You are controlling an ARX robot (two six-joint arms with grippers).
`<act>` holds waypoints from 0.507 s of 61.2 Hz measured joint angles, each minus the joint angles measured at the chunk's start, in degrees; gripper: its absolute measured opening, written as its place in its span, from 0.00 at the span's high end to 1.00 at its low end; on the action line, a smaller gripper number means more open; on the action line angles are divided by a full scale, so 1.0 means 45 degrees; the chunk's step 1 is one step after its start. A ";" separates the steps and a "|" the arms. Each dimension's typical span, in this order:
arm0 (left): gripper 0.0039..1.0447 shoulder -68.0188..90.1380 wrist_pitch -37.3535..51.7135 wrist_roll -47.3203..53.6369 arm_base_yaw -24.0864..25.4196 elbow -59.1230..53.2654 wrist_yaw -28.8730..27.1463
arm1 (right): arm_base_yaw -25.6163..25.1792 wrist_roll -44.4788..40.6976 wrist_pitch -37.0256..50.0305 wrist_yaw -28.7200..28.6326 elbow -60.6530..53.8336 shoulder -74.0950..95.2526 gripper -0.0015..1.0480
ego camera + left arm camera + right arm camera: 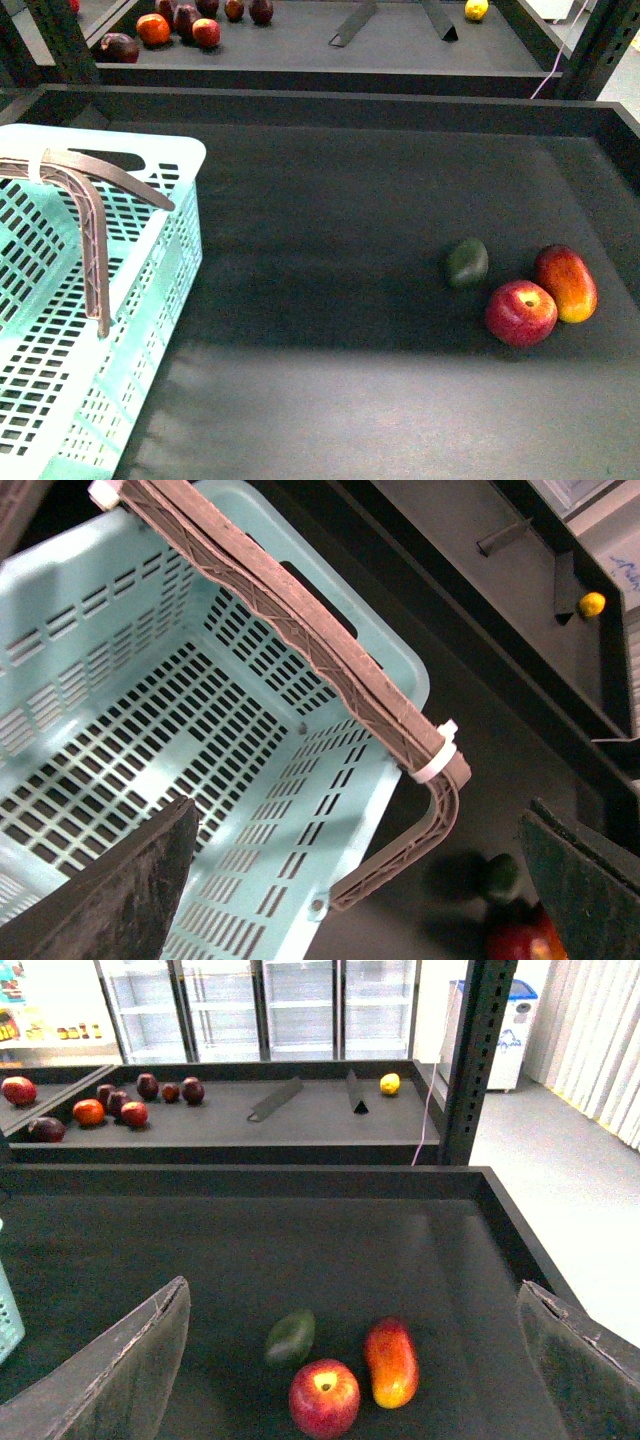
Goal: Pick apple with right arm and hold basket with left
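The mint-green basket (60,320) has the brown handle (95,240) standing arched over it, so the basket will hang and turn together with the handle when the robot lifts it.
The red apple (521,312) with a yellowish stem patch rests on the dark tray floor at the right, close beside an elongated red-orange fruit (566,282). A dark green oval fruit (467,263) lies just left of them. The mint-green basket (150,250) with its brown handle (95,240) stands at the left. Neither arm shows in the front view. My right gripper (350,1360) is open, hovering above and short of the apple (324,1397). My left gripper (365,880) is open over the basket's near wall (300,870), by the handle (300,610); a sliver of the apple (520,942) shows.
A raised black rim (320,105) bounds the tray at the back and right. Behind it, a second tray holds several dark red and orange fruits (180,25), a yellow fruit (476,9) and two metal brackets (355,25). A black upright post (480,1060) stands at the right.
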 joint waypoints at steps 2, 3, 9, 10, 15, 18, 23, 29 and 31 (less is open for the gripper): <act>0.07 0.0831 0.0219 -0.0505 0.0141 0.0379 0.0131 | 0.0000 0.0000 0.0000 -0.0005 0.0005 0.0000 0.08; 0.07 0.1020 0.0291 -0.0699 0.0170 0.0466 0.0185 | 0.0000 0.0000 0.0000 0.0000 0.0005 0.0000 0.08; 0.07 0.3007 0.1005 -0.2045 0.0364 0.1355 0.0622 | 0.0000 0.0000 0.0000 0.0000 0.0000 0.0000 0.08; 0.07 0.3317 0.1151 -0.2293 0.0369 0.1486 0.0695 | 0.0000 0.0000 0.0000 0.0000 0.0005 0.0000 0.08; 0.07 0.4634 0.1622 -0.3381 0.0340 0.2113 0.0821 | 0.0000 0.0000 0.0000 0.0000 0.0005 0.0000 0.08; 0.07 0.5236 0.1860 -0.3929 0.0287 0.2385 0.0835 | 0.0000 0.0000 0.0000 0.0000 0.0000 0.0000 0.08; 0.07 0.6139 0.2084 -0.4600 0.0165 0.2871 0.0821 | 0.0000 0.0000 0.0000 0.0000 0.0005 0.0000 0.08; 0.07 0.7164 0.2259 -0.5285 -0.0063 0.3551 0.0724 | 0.0000 0.0000 0.0000 0.0000 0.0005 0.0000 0.08; 0.07 0.7519 0.2293 -0.5503 -0.0126 0.3837 0.0661 | 0.0000 0.0000 0.0000 0.0000 0.0005 0.0000 0.08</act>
